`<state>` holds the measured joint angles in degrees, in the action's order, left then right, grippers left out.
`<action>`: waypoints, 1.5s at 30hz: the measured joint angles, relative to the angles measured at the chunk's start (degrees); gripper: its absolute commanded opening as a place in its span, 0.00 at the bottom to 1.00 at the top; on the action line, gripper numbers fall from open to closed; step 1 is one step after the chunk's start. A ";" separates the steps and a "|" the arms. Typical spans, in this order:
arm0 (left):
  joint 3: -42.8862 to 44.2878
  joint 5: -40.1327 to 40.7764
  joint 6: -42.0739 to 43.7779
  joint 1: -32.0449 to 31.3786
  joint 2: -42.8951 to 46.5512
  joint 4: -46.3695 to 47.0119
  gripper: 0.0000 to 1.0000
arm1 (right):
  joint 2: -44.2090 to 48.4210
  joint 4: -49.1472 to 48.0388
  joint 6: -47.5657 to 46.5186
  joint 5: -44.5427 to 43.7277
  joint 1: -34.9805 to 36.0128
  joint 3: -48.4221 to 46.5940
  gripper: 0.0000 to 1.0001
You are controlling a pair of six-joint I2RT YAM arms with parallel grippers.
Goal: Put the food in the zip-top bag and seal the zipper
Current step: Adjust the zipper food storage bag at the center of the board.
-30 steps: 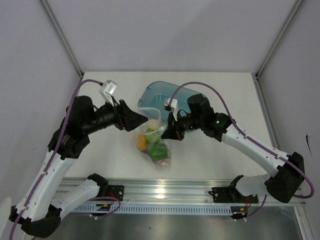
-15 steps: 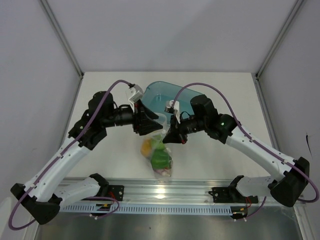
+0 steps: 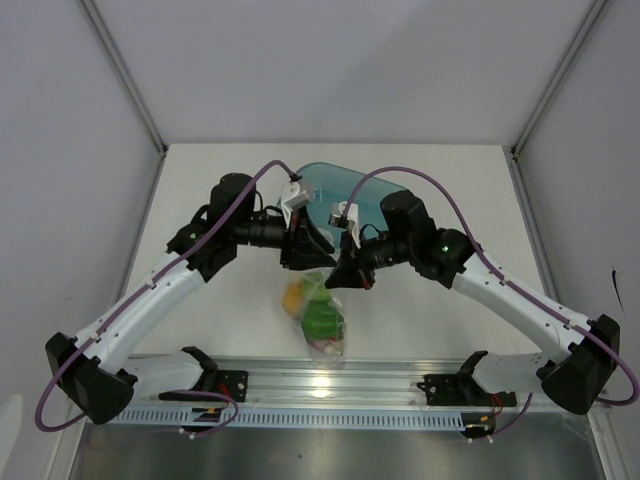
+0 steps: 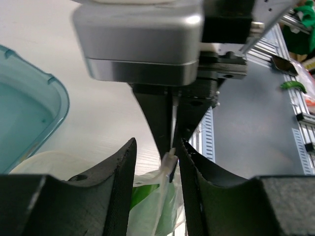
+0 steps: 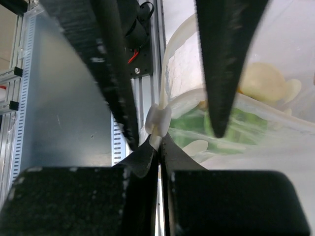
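Next, my left gripper closes on the slider (image 5: pixel 158 119) before sealing the bag, because my right gripper is pinching the zipper's end (image 5: pixel 156 140) and the slider sits loose beside it.
The clear zip-top bag (image 3: pixel 318 322) hangs between my two grippers with the food inside: a green pepper (image 3: pixel 320 318) and a yellow-orange piece (image 3: pixel 293 295) show through it. My right gripper (image 3: pixel 338 278) is shut on the end of the bag's zipper (image 5: pixel 158 120), and pinches it at its fingertips (image 5: pixel 160 141). My left gripper (image 3: pixel 318 262) is open, its fingers (image 4: pixel 123 167) either side of the bag's mouth edge (image 4: pixel 169 162), tip to tip with the right gripper (image 4: pixel 172 145). Green food (image 5: pixel 246 125) and a pale piece (image 5: pixel 261 81) show through the bag.
The translucent teal tray (image 3: pixel 325 180) stands just behind the grippers, and its rim shows in the left wrist view (image 4: pixel 58 93). The aluminium rail (image 3: pixel 330 385) with the arm bases runs along the table's near edge.
My left gripper has moved right along the bag's mouth until it meets the right gripper. The bag has shifted a little lower and nearer. The right gripper has kept its hold.
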<state>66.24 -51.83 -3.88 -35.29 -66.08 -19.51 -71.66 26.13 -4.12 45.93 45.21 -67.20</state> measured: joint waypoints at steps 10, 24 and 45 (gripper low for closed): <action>-0.02 -9.35 2.60 1.36 0.94 -0.85 0.41 | 0.28 1.46 -0.66 0.00 -0.09 0.00 0.00; -0.02 -10.25 3.85 1.36 0.55 -1.03 0.65 | 1.27 2.10 -0.63 0.00 -0.11 0.00 0.00; -0.04 -8.39 4.11 1.09 -0.46 -1.66 0.43 | 1.60 1.88 -0.61 -1.09 0.42 0.00 0.00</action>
<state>66.19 -60.23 0.23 -34.20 -66.54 -21.17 -70.06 28.01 -4.73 44.84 45.63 -67.20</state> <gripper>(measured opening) 0.443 0.003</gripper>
